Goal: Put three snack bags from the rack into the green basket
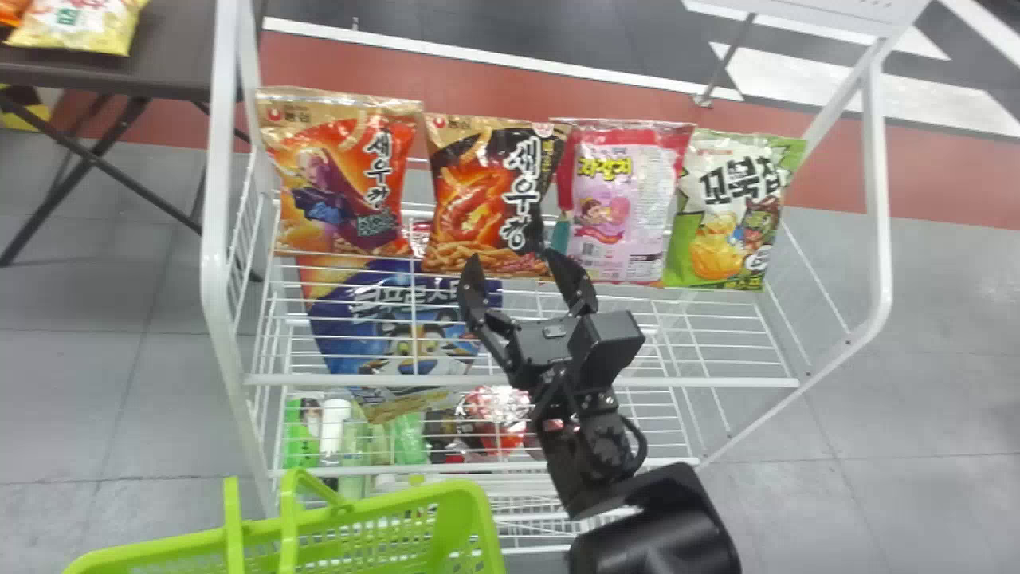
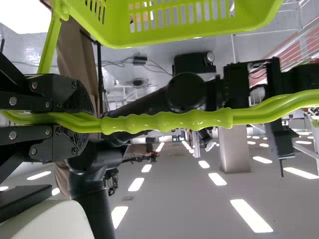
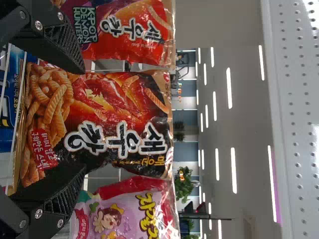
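Observation:
The black and orange snack bag [image 1: 492, 194] will pinch to a waist when the robot lifts it, because it stands wide and crinkled between the robot's open fingers.
My right gripper [image 1: 530, 275] stands open at the lower part of the black-and-orange snack bag [image 1: 486, 191] on the rack. In the right wrist view that bag [image 3: 99, 119] lies between the spread fingers of the gripper [image 3: 82, 119], which are not closed on it. Along the same row are an orange bag [image 1: 343, 175], a pink bag [image 1: 625, 199] and a green bag [image 1: 729, 207]. The green basket [image 1: 382, 534] is at the bottom left; in the left wrist view my left gripper [image 2: 89, 117] is shut on its handle [image 2: 164, 121].
The white wire rack [image 1: 518, 381] has a front rail and side posts. A blue bag [image 1: 398, 319] leans below the row, with more goods on the lower shelf. At the back left, a dark table [image 1: 175, 48] holds a yellow bag [image 1: 76, 28].

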